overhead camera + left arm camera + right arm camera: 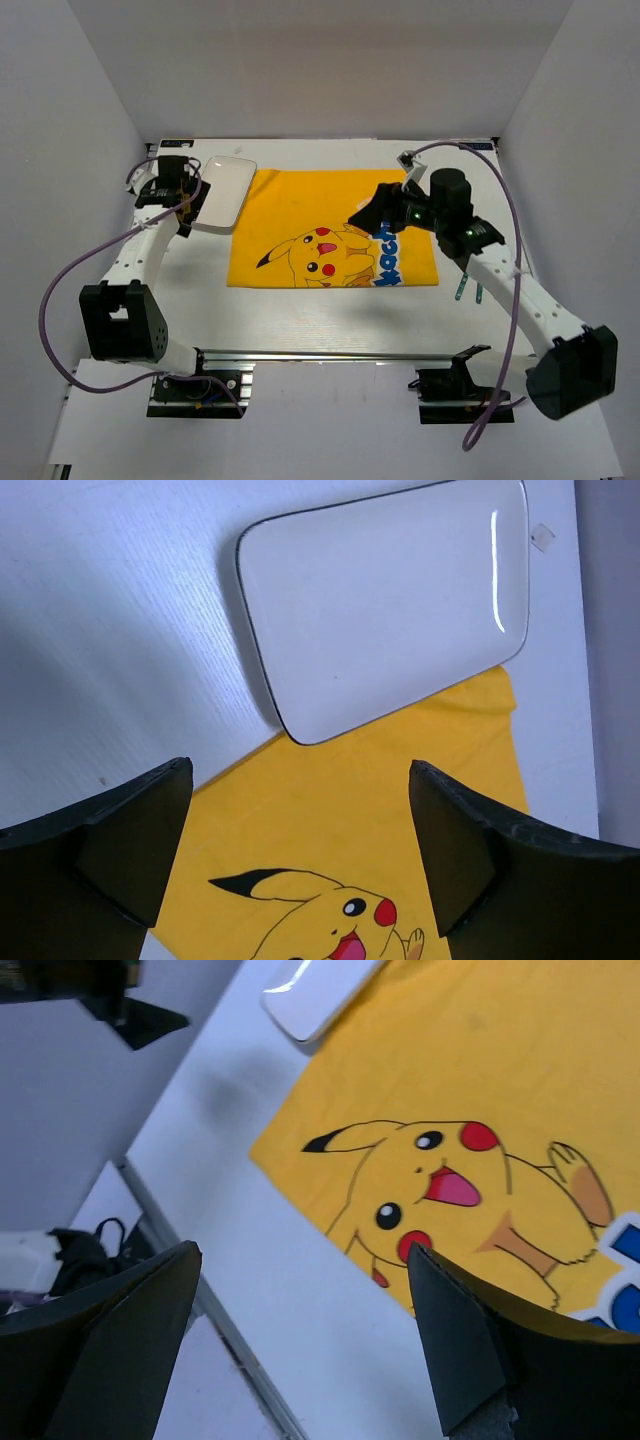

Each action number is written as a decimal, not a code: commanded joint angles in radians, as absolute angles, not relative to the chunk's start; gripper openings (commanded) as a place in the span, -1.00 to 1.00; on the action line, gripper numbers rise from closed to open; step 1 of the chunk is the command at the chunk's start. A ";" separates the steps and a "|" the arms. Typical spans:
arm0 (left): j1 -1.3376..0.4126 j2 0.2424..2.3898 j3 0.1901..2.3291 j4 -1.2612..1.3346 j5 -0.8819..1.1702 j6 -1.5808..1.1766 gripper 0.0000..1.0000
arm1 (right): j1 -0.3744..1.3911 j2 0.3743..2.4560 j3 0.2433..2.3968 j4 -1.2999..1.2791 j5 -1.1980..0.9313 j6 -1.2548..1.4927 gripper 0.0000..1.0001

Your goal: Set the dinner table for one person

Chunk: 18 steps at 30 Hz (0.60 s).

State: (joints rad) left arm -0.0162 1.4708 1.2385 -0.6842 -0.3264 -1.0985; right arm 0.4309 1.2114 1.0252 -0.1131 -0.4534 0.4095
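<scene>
My open left fingers have the plate's short front edge pointing between them, so I'll keep lowering to that rim of the plate until straddling it, then close.
The dinner table is a white top with a metal rail along its front. A yellow Pikachu placemat lies in its middle. A white rectangular plate lies at the back left and overlaps the placemat's corner. It also shows in the left wrist view. My left gripper is open and empty, raised beside the plate. My right gripper is open and empty above the placemat's right part. Two utensils lie right of the placemat, partly hidden by the right arm.
White walls close in the table at the back and both sides. In the right wrist view the plate's end, the placemat, the front rail and part of the left arm show. Cables hang from both arms.
</scene>
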 commanded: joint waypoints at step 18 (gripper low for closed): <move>0.155 1.575 1.036 -0.417 -0.086 -1.195 0.96 | 0.431 0.893 0.927 -0.092 -0.572 0.449 0.79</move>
State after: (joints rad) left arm 0.1474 1.5555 1.0100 -0.4564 -0.1078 -1.1717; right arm 0.4324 0.9314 0.9382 -0.0929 -0.5720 0.4435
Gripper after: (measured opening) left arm 0.981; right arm 0.893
